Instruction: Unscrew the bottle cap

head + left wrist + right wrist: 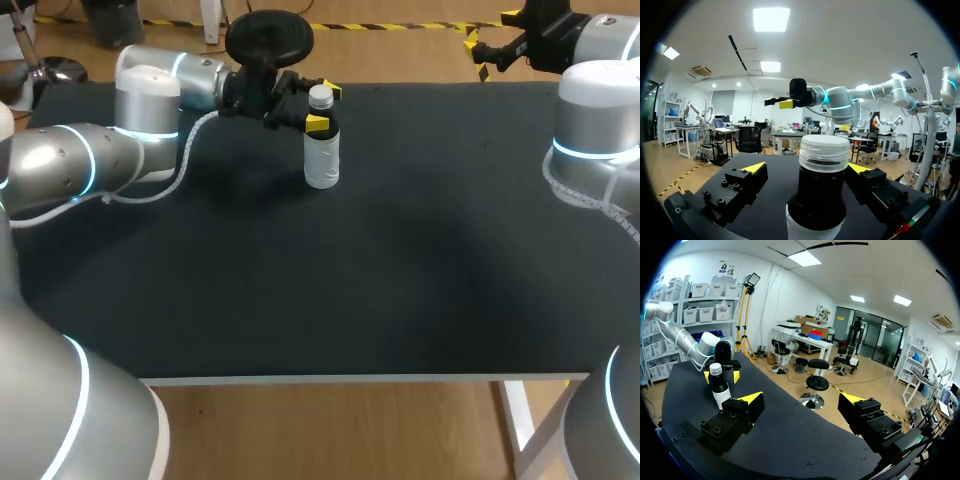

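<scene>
I expect the ribbed cap (824,148) to come off whole when I unscrew it and leave a clear ring (823,166) behind, because that ring shows beneath the cap.
A dark bottle (321,150) with a white label and a clear ribbed cap (320,97) stands upright near the table's far edge. My left gripper (322,107) is open around its neck, one yellow tip on each side, with gaps visible. In the left wrist view the bottle (817,200) and its cap (823,153) stand between the open fingers of the left gripper (807,168), with a clear gap on the left. My right gripper (478,53) hovers open at the far right corner, well away. In the right wrist view the right gripper (799,400) holds nothing and the bottle (719,386) stands off to the left.
The black table (330,290) carries nothing else besides the bottle. Its front edge (370,378) is white. My right arm's elbow (597,140) rises over the right side of the table.
</scene>
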Motion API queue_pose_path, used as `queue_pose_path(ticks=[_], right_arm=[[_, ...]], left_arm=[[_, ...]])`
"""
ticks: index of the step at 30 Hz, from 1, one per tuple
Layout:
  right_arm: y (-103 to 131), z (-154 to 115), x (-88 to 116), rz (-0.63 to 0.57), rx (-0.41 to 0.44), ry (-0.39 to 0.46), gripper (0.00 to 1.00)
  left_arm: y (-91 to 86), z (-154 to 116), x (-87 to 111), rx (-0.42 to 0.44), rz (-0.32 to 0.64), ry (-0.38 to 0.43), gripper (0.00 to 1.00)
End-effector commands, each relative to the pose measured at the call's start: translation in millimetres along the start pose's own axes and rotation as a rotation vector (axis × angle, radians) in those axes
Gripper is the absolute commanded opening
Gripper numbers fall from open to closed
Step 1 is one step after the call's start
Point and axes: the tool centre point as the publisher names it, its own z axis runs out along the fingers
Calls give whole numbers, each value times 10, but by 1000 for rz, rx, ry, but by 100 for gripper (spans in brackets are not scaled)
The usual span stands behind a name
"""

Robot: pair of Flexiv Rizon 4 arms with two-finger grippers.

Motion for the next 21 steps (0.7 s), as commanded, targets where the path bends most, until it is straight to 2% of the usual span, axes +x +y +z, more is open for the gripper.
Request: queue_pose_path(ticks=[1,21], right_arm=[[-5,2,-4,0,-2,1,100],[-5,2,-4,0,-2,1,100]], left_arm=[[21,-17,-55,4,0,61,100],[11,-18,-27,-2,9,73,100]])
